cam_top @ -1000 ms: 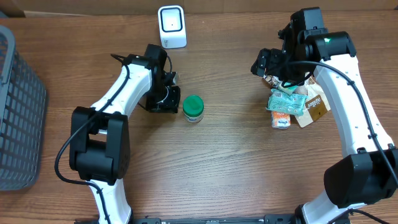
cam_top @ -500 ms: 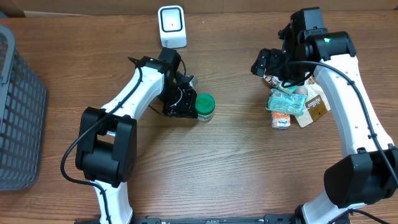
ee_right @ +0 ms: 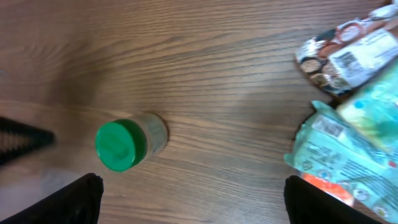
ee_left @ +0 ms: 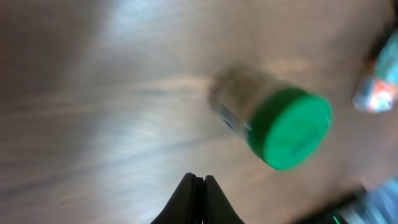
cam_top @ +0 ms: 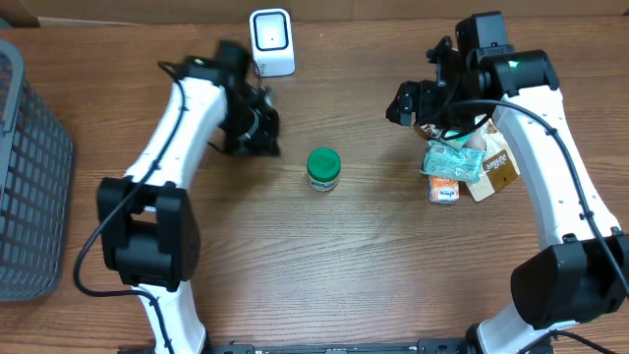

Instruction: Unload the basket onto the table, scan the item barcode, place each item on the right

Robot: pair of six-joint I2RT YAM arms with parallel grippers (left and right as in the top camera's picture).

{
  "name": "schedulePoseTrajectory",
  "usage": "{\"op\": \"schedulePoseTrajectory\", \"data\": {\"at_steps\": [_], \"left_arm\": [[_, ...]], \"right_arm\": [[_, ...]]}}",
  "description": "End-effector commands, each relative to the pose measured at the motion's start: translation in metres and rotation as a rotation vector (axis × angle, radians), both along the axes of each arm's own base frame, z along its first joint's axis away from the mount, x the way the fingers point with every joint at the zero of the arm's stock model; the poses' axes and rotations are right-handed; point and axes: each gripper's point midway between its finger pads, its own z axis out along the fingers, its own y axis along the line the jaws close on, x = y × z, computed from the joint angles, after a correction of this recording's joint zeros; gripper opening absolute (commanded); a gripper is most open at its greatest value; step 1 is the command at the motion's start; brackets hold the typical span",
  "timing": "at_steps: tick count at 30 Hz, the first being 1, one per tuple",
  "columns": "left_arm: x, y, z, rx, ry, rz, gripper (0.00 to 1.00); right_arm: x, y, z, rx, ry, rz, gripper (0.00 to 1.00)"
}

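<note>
My closed left gripper needs to push the jar's side [cam_top: 312, 178] toward my right gripper, as the jar [cam_top: 323, 169] stands well short of it, then make room for grasping.
A small clear jar with a green lid [cam_top: 323, 169] stands upright on the wooden table near the middle. In the left wrist view the jar [ee_left: 273, 124] is blurred, ahead and to the right of my left gripper [ee_left: 199, 180], which is shut with nothing in it. Overhead, the left gripper [cam_top: 267, 143] is up and left of the jar, apart from it. My right gripper [cam_top: 405, 103] hovers open to the jar's upper right. Its wrist view has the jar [ee_right: 127, 143] at lower left, beyond the fingers [ee_right: 81, 199]. The white barcode scanner [cam_top: 271, 41] stands at the back.
A pile of snack packets [cam_top: 457, 162] lies under the right arm, also seen as packets [ee_right: 348, 149] in the right wrist view. A dark mesh basket [cam_top: 29, 167] sits at the table's left edge.
The left gripper, shut, pushed the jar to the right, then drew back up and left, leaving the jar standing. The right gripper edged slightly left.
</note>
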Motion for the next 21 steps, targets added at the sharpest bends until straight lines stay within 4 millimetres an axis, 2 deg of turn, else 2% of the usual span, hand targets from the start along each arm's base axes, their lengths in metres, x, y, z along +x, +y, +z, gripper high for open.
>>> {"op": "schedulePoseTrajectory", "data": {"at_steps": [1, 7, 11, 16, 21], "left_arm": [[0.015, 0.023, 0.002, 0.132, -0.089, -0.028, 0.04], [0.016, -0.003, -0.022, 0.105, -0.147, -0.136, 0.04], [0.001, -0.028, -0.038, 0.063, -0.136, -0.190, 0.04], [-0.020, -0.050, -0.042, 0.006, -0.072, -0.212, 0.04], [-0.029, -0.065, -0.038, -0.042, -0.022, -0.171, 0.04]], "right_arm": [[-0.002, 0.011, 0.007, 0.012, -0.029, 0.059, 0.92], [-0.002, 0.011, 0.007, 0.012, -0.028, 0.058, 0.92], [-0.002, 0.009, 0.006, 0.004, -0.025, 0.056, 0.91], [-0.002, 0.009, 0.006, 0.001, -0.027, 0.057, 0.92], [-0.002, 0.009, 0.006, 0.001, -0.027, 0.057, 0.92]]}}
